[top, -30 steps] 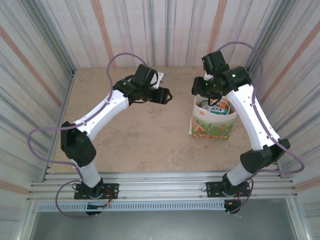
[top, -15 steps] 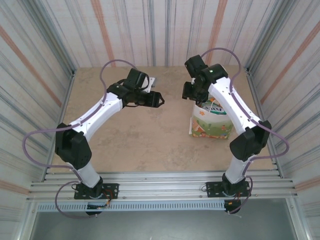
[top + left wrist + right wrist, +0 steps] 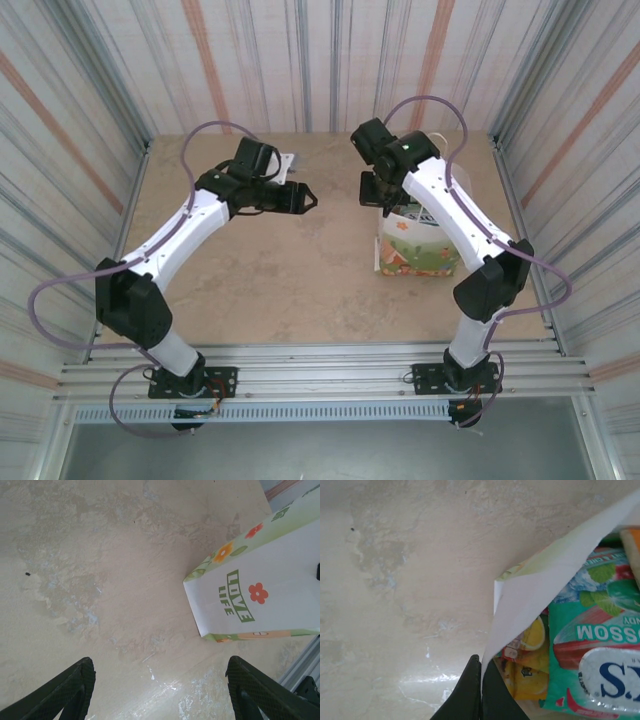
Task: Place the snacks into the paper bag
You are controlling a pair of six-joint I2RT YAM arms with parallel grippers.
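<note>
My right gripper is holding the paper bag's rim (image 3: 504,626) and the table's middle (image 3: 318,238) is clear, so I should go on pulling the bag until it stands there.
The white paper bag (image 3: 418,250) with floral print stands upright on the table at right centre. My right gripper (image 3: 378,193) is at its far-left top corner. In the right wrist view the right gripper (image 3: 481,667) is shut on the bag's white paper rim (image 3: 540,590), one finger outside and one inside. Snacks lie inside the bag: a teal FOX'S packet (image 3: 600,645) and a yellow-orange packet (image 3: 530,665). My left gripper (image 3: 308,199) hovers over bare table left of the bag. It stands open (image 3: 159,680) with nothing between its fingers, and the bag's side (image 3: 260,595) shows beyond it.
Striped walls close in the table (image 3: 270,270) on three sides. A metal rail (image 3: 320,365) runs along the near edge.
The right gripper has moved left to the bag's corner and shut on its rim. The left arm has drawn back to the left, still open.
</note>
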